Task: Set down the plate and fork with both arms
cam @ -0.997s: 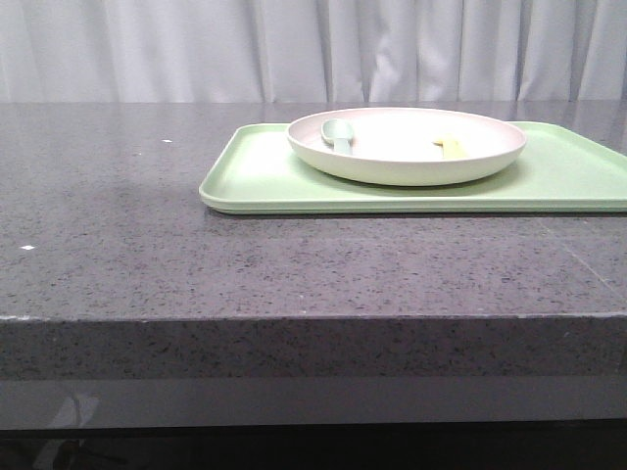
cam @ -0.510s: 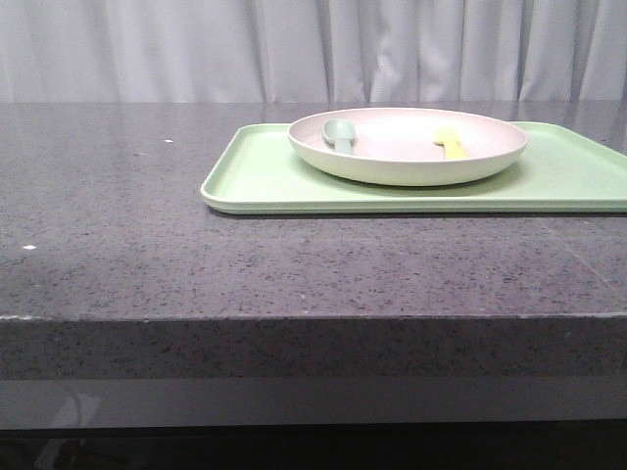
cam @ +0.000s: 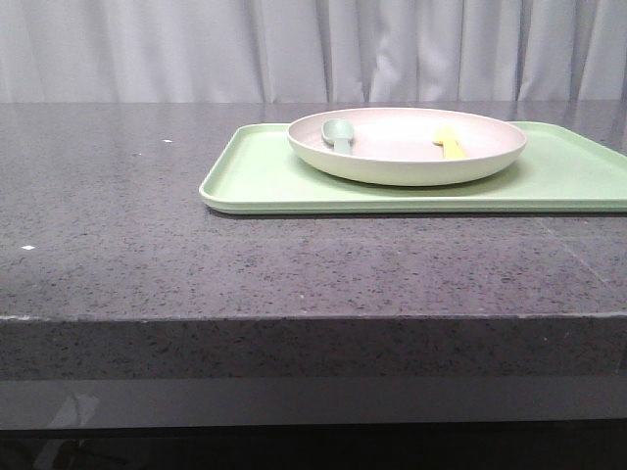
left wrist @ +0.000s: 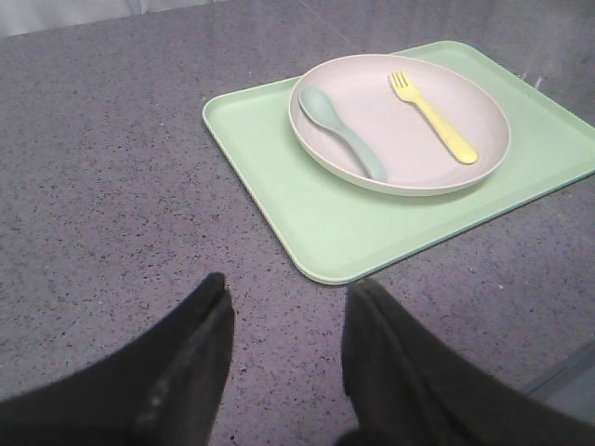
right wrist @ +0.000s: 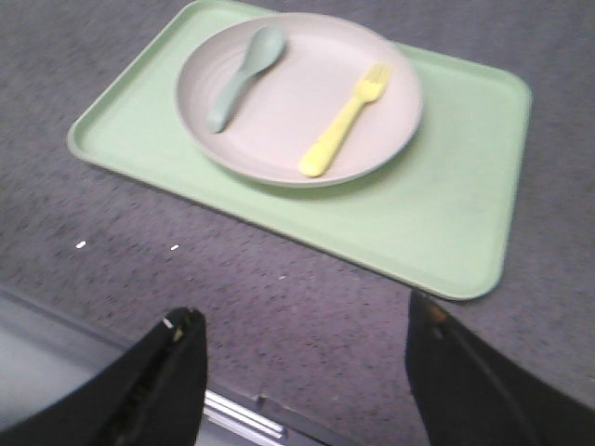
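Note:
The robot's right gripper should shift the fork onto the tray (cam: 570, 168) beside the plate, because the fork lies on the plate, past the spoon from the left gripper.
The off-white plate (cam: 407, 157) rests on a light-green tray (cam: 265, 181) at the back right of the grey table. On the plate lies the pale-yellow fork (cam: 450, 143), beside a grey-green spoon (cam: 338, 133). From the left wrist view the plate (left wrist: 372, 111), fork (left wrist: 434, 117) and spoon (left wrist: 342, 133) lie beyond my open left gripper (left wrist: 288, 293), which hangs over bare table near the tray's corner. The right wrist view shows the plate (right wrist: 288, 102) and fork (right wrist: 346, 121) beyond my open right gripper (right wrist: 302, 316), which holds nothing. Neither gripper shows in the front view.
The tray (left wrist: 353, 223) takes up the table's back right. The stone table's front edge (cam: 313, 316) runs across the front view, and its rim (right wrist: 232, 409) shows under my right gripper. White curtains (cam: 313, 49) hang behind.
The plate and tray look a touch shifted between the front frames, by a few pixels only. Nothing was taken hold of or let go.

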Motion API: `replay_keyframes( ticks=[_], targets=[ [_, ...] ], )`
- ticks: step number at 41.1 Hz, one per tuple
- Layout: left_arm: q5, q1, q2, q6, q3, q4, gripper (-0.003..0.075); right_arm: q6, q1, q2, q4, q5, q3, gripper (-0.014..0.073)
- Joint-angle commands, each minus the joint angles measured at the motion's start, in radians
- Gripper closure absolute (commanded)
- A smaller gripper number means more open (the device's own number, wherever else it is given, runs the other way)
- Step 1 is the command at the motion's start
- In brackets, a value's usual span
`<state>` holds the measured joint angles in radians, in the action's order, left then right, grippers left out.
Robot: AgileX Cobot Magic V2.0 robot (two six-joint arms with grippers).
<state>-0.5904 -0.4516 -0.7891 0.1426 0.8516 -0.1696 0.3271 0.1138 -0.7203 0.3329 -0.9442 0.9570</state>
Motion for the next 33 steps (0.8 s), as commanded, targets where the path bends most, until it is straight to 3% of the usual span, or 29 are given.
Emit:
replay_keyframes(
  ticks=[1, 10, 18, 25, 33],
  targets=[
    [0.08, 0.001, -0.008, 0.001, 0.024, -0.019, 0.0426, 0.081, 0.039, -0.091, 0.074, -0.001, 0.081, 0.0106],
    [0.08, 0.001, -0.051, 0.001, 0.024, -0.019, 0.0426, 0.076, 0.147, -0.285, -0.002, -0.012, 0.216, 0.0146],
    [0.051, 0.002, -0.065, 0.001, 0.024, -0.017, 0.0426, -0.058, 0.244, -0.46, -0.201, -0.026, 0.355, 0.0211],
    [0.053, 0.002, -0.065, 0.001, 0.024, -0.017, 0.0426, -0.276, 0.253, -0.611, -0.317, -0.105, 0.491, 0.0211],
    [0.036, 0.002, -0.065, 0.001, 0.024, -0.019, 0.0426, -0.28, 0.252, -0.715, -0.311, -0.109, 0.555, 0.0211]
  ],
)
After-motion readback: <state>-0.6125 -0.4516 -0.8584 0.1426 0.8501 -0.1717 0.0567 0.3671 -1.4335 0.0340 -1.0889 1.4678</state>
